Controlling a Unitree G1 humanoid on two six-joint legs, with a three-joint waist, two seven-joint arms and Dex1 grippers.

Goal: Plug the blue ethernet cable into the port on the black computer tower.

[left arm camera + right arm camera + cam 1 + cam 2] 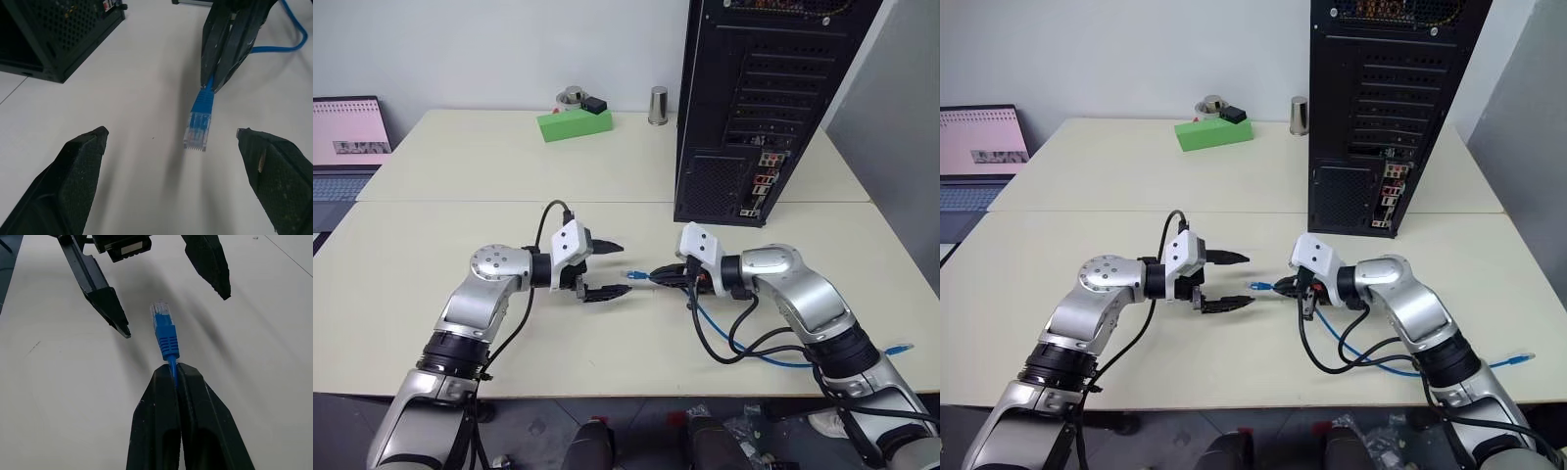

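My right gripper is gripping the thin cable (172, 363) behind the blue boot, so my left gripper should hold the clear plug while my right gripper grabs the boot (167, 340).
My right gripper (656, 276) is shut on the blue ethernet cable (167, 346) just behind its clear plug (161, 316). It holds the plug a little above the table, pointing at my left gripper (623, 267). The left gripper is open, one finger (83, 161) on each side of the plug (197, 131), without touching it. The rest of the cable (773, 360) loops across the table to a second plug (898, 348) at the right edge. Behind stands the black computer tower (754, 98), its rear connector panel (762, 181) facing me. The port there is too small to make out.
A green box (574, 123) and a metal cup (658, 105) sit at the far side of the table. A laptop (347, 137) is at the far left. Thick black cables (720, 343) hang from my right wrist beside the blue loop.
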